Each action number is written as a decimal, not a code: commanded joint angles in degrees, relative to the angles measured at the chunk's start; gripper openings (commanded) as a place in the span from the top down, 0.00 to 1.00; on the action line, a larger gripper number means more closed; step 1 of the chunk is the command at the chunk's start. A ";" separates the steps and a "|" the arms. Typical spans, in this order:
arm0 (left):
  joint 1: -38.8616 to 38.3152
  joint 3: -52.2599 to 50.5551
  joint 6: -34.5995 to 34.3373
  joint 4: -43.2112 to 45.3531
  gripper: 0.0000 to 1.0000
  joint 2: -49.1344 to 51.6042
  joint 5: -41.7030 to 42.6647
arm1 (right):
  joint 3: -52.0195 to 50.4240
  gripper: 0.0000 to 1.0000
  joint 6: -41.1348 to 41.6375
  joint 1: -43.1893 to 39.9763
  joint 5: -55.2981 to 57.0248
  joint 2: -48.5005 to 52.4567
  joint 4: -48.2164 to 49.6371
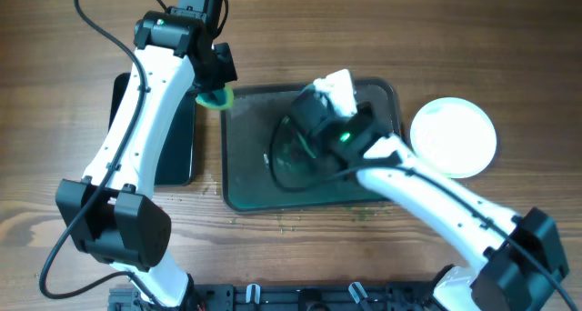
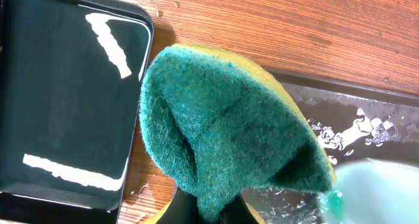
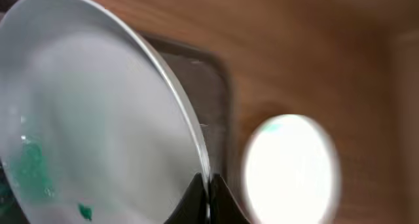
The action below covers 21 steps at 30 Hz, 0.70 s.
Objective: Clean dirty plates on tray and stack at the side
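Observation:
Green smears (image 3: 33, 170) mark the white plate's top side, so my right gripper should lower the plate into the tray (image 1: 268, 152) for my left gripper to scrub before stacking it.
My right gripper (image 3: 208, 196) is shut on the rim of a white plate (image 3: 98, 112) and holds it tilted over the dark grey-green tray (image 1: 245, 179). Green smears show on the plate's face. In the overhead view this plate (image 1: 289, 154) is just a small white patch by my right gripper (image 1: 314, 120). Another white plate (image 1: 453, 136) lies on the table right of the tray, also in the right wrist view (image 3: 291, 168). My left gripper (image 2: 216, 212) is shut on a green and yellow sponge (image 2: 229, 126), at the tray's far left corner (image 1: 216, 96).
A narrow black tray (image 1: 175, 138) lies left of the big tray, partly under my left arm; it also shows in the left wrist view (image 2: 65, 93). Water drops lie on the big tray's floor (image 2: 366, 119). Small crumbs lie on the table before the tray.

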 commanded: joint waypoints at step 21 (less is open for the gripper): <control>0.00 0.81 1.31 -0.20 0.96 -0.63 0.74 | -5.35 0.96 14.69 -13.84 -44.92 1.99 12.22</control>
